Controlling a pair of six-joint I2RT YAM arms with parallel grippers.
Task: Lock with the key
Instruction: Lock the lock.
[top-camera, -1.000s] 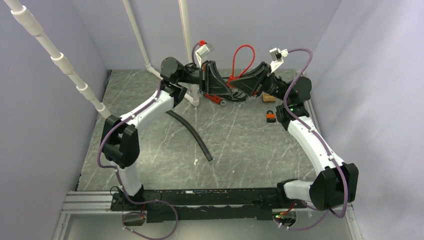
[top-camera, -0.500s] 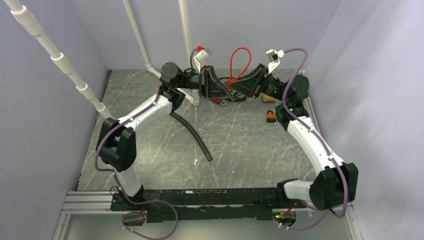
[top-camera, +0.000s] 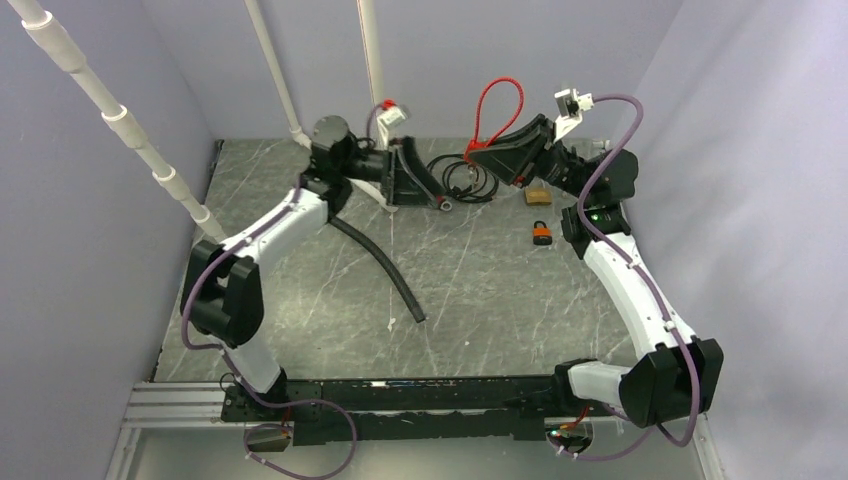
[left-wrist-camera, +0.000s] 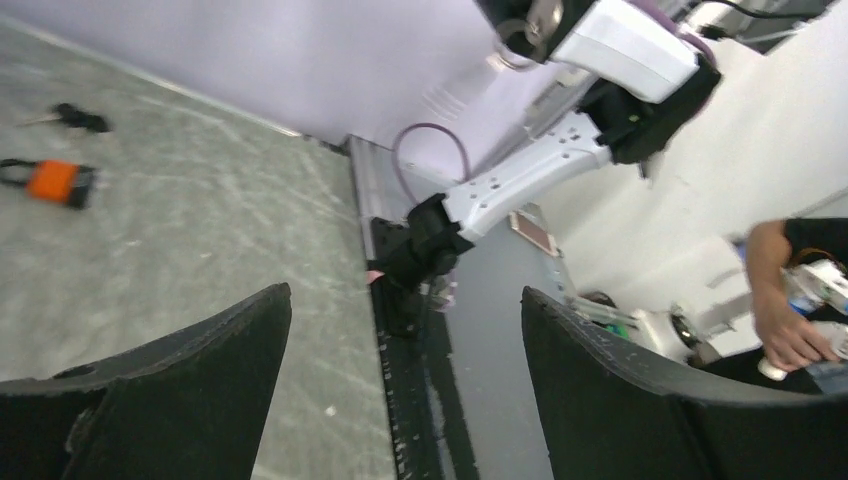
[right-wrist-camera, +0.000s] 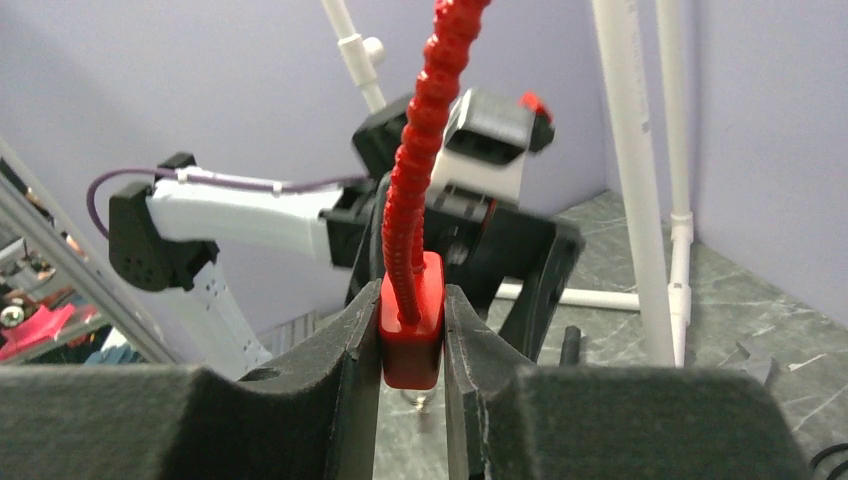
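Note:
The red lock's body (right-wrist-camera: 412, 342) is covered by my right gripper's fingers, so my left gripper should grab the cable (right-wrist-camera: 404, 268) just above it, letting my right gripper back away.
My right gripper (right-wrist-camera: 412, 318) is shut on the body of a red lock (right-wrist-camera: 411, 352), and its red ribbed cable (right-wrist-camera: 428, 130) loops upward. Below the lock body a small silver piece (right-wrist-camera: 420, 401) sticks out; I cannot tell whether it is the key. From above, the right gripper (top-camera: 480, 156) holds the red loop (top-camera: 492, 100) off the table at the back. My left gripper (top-camera: 424, 178) stands open just left of it, apart from the lock. In the left wrist view its fingers (left-wrist-camera: 205, 375) are spread wide with nothing between them.
An orange padlock (top-camera: 541, 233) and a brass padlock (top-camera: 537, 197) lie at the back right. A black-headed key (left-wrist-camera: 76, 118) lies beyond the orange padlock (left-wrist-camera: 57, 182). A coiled black cable (top-camera: 466, 181), a black hose (top-camera: 386, 272) and white pipes (top-camera: 371, 60) stand nearby.
My left gripper opened and drew back to the left, away from the lock. My right gripper lifted the red lock up and slightly right.

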